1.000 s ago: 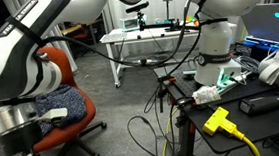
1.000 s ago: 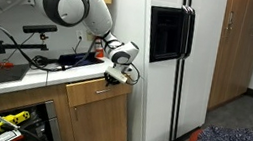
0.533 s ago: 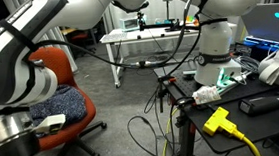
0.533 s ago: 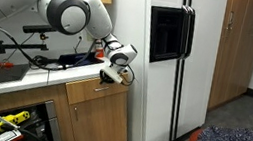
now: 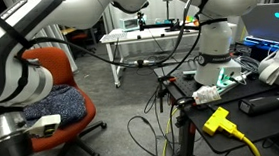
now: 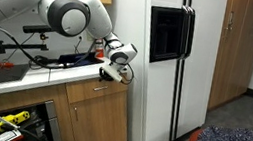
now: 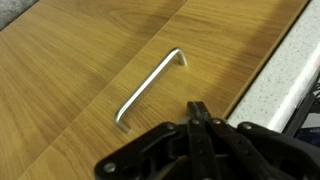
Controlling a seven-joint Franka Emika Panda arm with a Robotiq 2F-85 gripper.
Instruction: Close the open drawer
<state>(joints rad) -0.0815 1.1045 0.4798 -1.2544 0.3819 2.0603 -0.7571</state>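
Note:
The drawer front (image 6: pixel 85 92) is level with the cabinet under the white countertop, so the robot's gripper should keep moving back until its fingers are open and clear of the drawer's handle (image 7: pixel 149 87).
The drawer shows only its light wooden front (image 6: pixel 97 96) under the white countertop (image 6: pixel 24 78); its white inside is not visible. In the wrist view the front (image 7: pixel 80 60) fills the frame, with a slim metal bar handle (image 7: pixel 150 88) running diagonally. My gripper (image 6: pixel 116 74) is at the top right corner of the drawer front, just below the counter edge. In the wrist view its black fingers (image 7: pixel 197 108) are pressed together with nothing between them, tips close to the wood to the right of the handle.
A tall white fridge (image 6: pixel 169 57) stands right beside the drawer. In front of the counter is a yellow power splitter on a cord. An orange chair with a blue cushion (image 5: pixel 66 99), a white metal table (image 5: pixel 142 43) and loose cables are nearby.
My gripper has shifted slightly toward the cabinet, and the drawer front seems to have gone in a little with it. The fingers stay shut.

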